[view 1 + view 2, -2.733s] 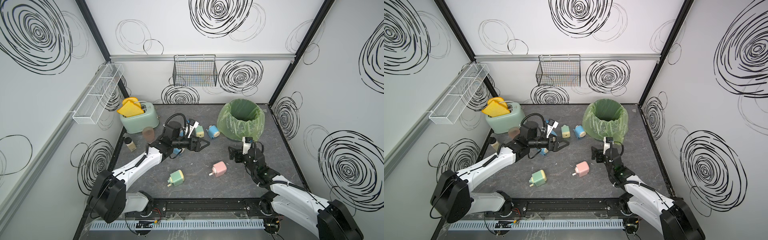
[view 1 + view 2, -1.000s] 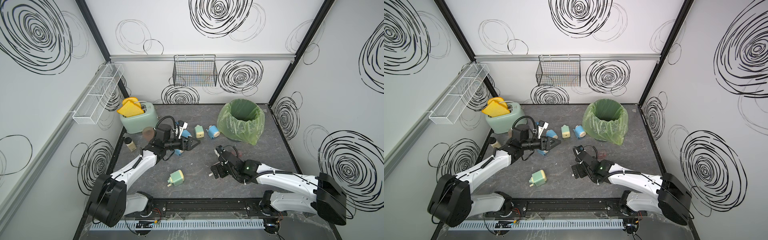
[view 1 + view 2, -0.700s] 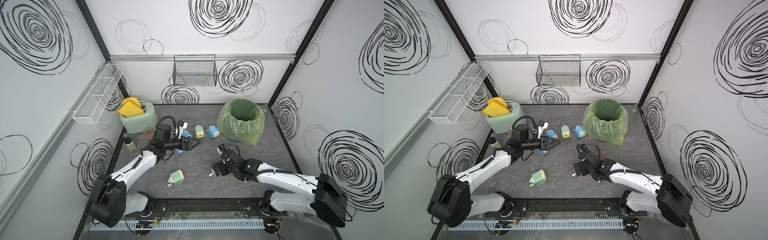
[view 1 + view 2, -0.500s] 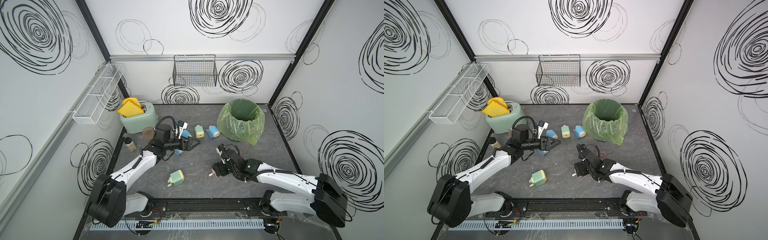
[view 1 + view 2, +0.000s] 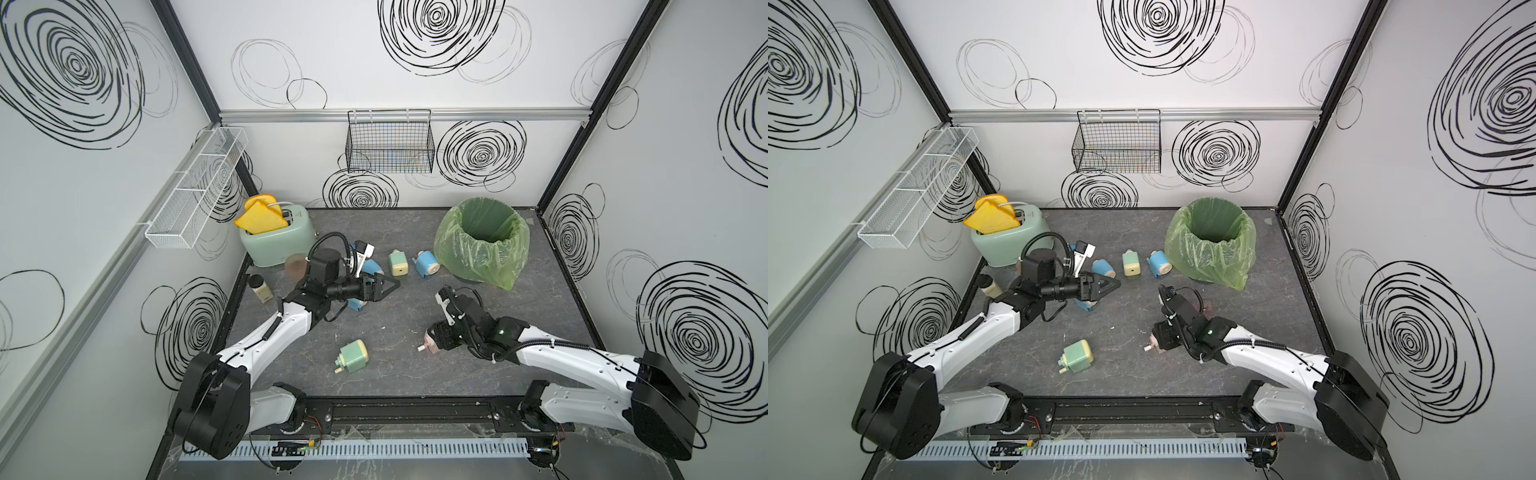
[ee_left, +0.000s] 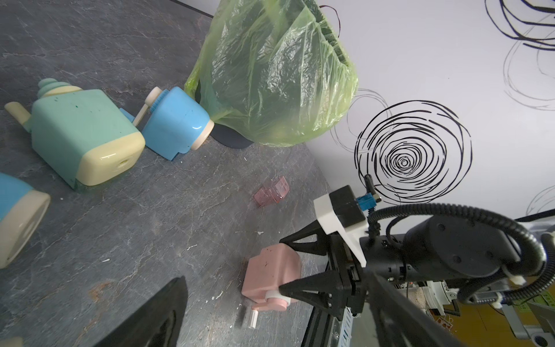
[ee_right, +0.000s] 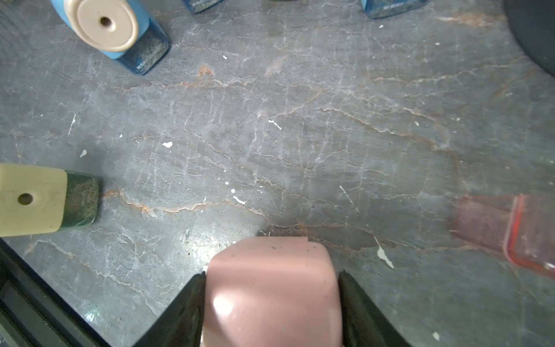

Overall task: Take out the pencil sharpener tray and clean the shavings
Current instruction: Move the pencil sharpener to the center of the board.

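The way is open and my right gripper's fingers hold the sharpener's body [image 6: 267,268], so it should keep carrying the pink sharpener until it lies beside the clear pink tray [image 6: 271,191].
The pink pencil sharpener [image 5: 430,340] [image 5: 1155,340] [image 6: 270,270] lies on its side at the table's front centre, crank toward the left. My right gripper [image 5: 437,337] [image 7: 271,278] is shut on its body [image 7: 270,288], one finger on each side. The clear pink tray [image 6: 271,192] [image 7: 507,228] lies out of the sharpener on the table, between it and the bin; it looks empty. My left gripper [image 5: 392,286] [image 5: 1113,285] hangs open above the table's left middle, holding nothing.
A green-bagged bin [image 5: 482,245] stands at the back right. Other sharpeners lie about: a green one [image 5: 353,355] at the front, a green-yellow one [image 5: 398,264], a blue one [image 5: 427,262], another blue one [image 5: 358,305] under the left gripper. A toaster [image 5: 278,241] and a small bottle [image 5: 259,286] stand at the left.
My right arm shifted slightly at the pink sharpener and its jaws closed onto the body. My left arm drew back slightly, then held still and open.
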Controlling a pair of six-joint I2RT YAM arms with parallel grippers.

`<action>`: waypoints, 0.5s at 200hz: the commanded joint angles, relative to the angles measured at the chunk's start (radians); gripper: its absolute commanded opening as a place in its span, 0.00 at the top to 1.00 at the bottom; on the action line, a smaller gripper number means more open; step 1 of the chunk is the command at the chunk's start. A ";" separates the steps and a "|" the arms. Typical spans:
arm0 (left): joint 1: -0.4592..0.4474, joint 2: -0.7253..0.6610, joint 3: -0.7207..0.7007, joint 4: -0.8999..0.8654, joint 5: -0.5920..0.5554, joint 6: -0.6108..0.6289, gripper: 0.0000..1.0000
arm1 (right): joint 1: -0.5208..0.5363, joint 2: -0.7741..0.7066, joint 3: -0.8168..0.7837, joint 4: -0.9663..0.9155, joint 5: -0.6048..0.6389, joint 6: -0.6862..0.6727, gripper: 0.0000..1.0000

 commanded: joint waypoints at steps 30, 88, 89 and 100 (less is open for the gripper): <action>0.010 -0.023 -0.010 0.058 0.026 -0.005 0.03 | -0.182 -0.005 -0.007 0.053 -0.002 -0.069 0.53; 0.010 -0.011 0.002 0.056 0.030 -0.005 0.03 | -0.283 0.108 0.045 0.139 -0.060 -0.128 0.53; 0.010 -0.010 0.002 0.056 0.030 -0.005 0.03 | -0.284 0.111 0.047 0.139 -0.060 -0.129 0.53; 0.011 -0.008 0.005 0.053 0.032 -0.003 0.03 | -0.293 0.124 0.049 0.142 -0.042 -0.123 0.54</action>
